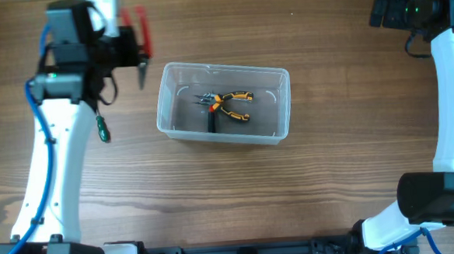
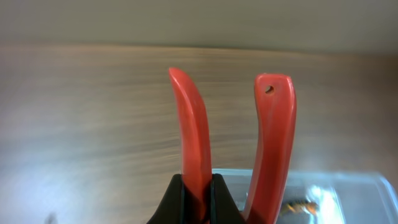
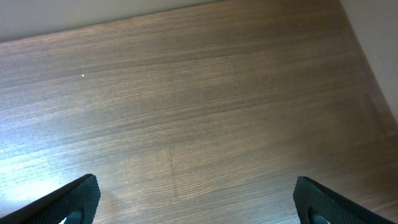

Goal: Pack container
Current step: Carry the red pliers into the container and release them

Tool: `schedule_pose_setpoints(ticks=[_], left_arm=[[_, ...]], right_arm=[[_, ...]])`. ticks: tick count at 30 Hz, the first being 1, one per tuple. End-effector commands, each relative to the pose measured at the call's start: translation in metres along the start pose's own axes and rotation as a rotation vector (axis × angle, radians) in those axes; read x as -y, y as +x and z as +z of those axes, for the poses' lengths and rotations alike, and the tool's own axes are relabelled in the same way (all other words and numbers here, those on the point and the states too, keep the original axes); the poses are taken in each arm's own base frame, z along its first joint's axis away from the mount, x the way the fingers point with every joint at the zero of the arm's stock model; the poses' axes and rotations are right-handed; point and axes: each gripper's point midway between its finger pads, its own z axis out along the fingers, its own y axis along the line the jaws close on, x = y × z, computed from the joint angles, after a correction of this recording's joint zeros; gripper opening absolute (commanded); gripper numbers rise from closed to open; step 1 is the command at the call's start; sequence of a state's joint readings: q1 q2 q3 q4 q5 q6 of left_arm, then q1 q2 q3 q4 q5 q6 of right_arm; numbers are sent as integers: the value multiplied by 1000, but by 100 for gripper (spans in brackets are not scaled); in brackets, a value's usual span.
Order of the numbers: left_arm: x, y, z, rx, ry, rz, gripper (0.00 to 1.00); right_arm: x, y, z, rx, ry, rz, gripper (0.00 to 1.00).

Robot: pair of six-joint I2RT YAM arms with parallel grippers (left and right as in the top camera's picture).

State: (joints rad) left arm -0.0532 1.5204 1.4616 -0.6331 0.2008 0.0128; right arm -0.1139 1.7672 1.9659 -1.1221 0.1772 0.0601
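Observation:
The red-handled pliers are raised clear, and the container's bottom [image 1: 243, 128] is free beside the orange-and-black pliers, so my left gripper should now go into the container and let go there.
The clear plastic container [image 1: 223, 102] stands in the middle of the table. Orange-and-black pliers [image 1: 230, 105] lie inside it. My left gripper [image 1: 135, 48] is left of the container, above the table, shut on one handle of red-handled pliers [image 1: 141, 32]. In the left wrist view the two red handles [image 2: 273, 143] rise from my jaws [image 2: 198, 196], and a corner of the container [image 2: 323, 190] shows at the lower right. My right gripper [image 3: 196, 202] is open and empty over bare wood at the far right back [image 1: 392, 9].
A green-handled screwdriver [image 1: 101, 127] lies on the table by the left arm, left of the container. The right arm's white links run down the right edge [image 1: 451, 92].

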Motion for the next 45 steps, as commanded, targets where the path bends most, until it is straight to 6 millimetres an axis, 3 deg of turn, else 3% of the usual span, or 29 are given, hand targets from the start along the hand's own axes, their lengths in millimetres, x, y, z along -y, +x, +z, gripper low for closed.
schedule_pose_setpoints(ticks=[1,2,5,8,14,19,26,28,29,31,33,34,38,39,40,42,45], left_arm=[[82,1,-8,31,219,391,4],[105,12,-4,15,264,516,4],[139,44,5,-49,352,735,4],[156,93,20,-181,447,939,4],[171,165,56,-415,559,1011,4],[182,215,81,-540,624,1091,4],[173,238,98,-619,608,1117,4],[171,237,99,-619,595,1122,4],[171,237,100,-619,592,1123,9],[170,237,100,-620,588,1124,31],[170,236,100,-617,587,1124,37],[171,236,101,-613,586,1125,46],[177,218,105,-554,539,1045,46],[179,201,103,-511,513,1004,46],[180,160,95,-426,461,917,48],[175,124,84,-356,408,819,48],[138,53,59,-235,254,516,49]], right_arm=[[1,-3,-4,16,4,19,100],[1,-4,-4,16,4,20,100],[1,-3,-4,16,4,20,100],[1,-3,-4,16,4,19,100],[1,-3,-4,16,4,19,100],[1,-3,-4,16,4,19,100],[1,-4,-4,16,4,19,100],[1,-3,-4,16,4,19,100],[1,-4,-4,16,4,20,100],[1,-4,-4,16,4,20,100],[1,-3,-4,16,4,19,100],[1,-4,-4,16,4,20,100],[1,-4,-4,16,4,20,100],[1,-3,-4,16,4,19,100],[1,-3,-4,16,4,19,100],[1,-3,-4,16,4,20,100],[1,-3,-4,16,4,20,100]])
